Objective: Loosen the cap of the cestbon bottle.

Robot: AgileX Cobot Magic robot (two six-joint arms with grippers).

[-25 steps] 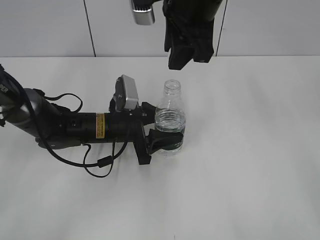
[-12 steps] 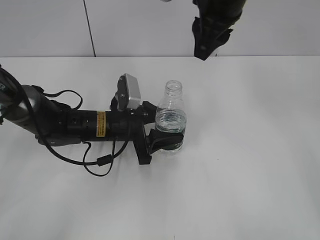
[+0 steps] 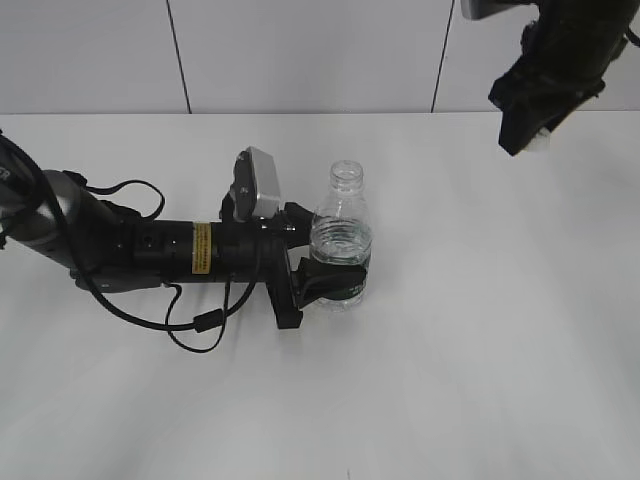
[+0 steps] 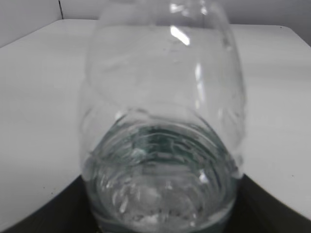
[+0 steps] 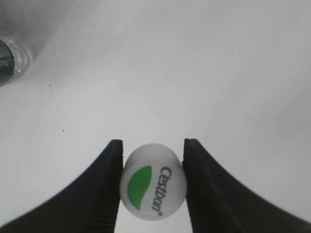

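The white cap [image 5: 153, 181] is hanging above clear white table [image 3: 475, 268] away from the bottle. My right gripper should next move the cap down until it lies there, then let go.
The clear cestbon bottle [image 3: 342, 240] stands upright mid-table with its neck open and no cap on it. My left gripper [image 3: 312, 268] is shut on its lower body at the dark green label. The bottle fills the left wrist view [image 4: 160, 145]. My right gripper [image 3: 525, 130] is raised at the far right, well away from the bottle. In the right wrist view it is shut on the white cap [image 5: 153, 181] with the green leaf mark, held between both fingers [image 5: 152, 165] above the table. A bit of the cap shows in the exterior view [image 3: 541, 141].
The white table [image 3: 480, 330] spreads around the bottle. A black cable [image 3: 190, 325] loops beside the left arm. A grey panelled wall [image 3: 300, 50] runs along the far edge. The bottle's edge shows at the top left of the right wrist view [image 5: 9, 60].
My right gripper has moved from above the bottle to the far right with the cap in it. The left gripper and bottle have stayed in place.
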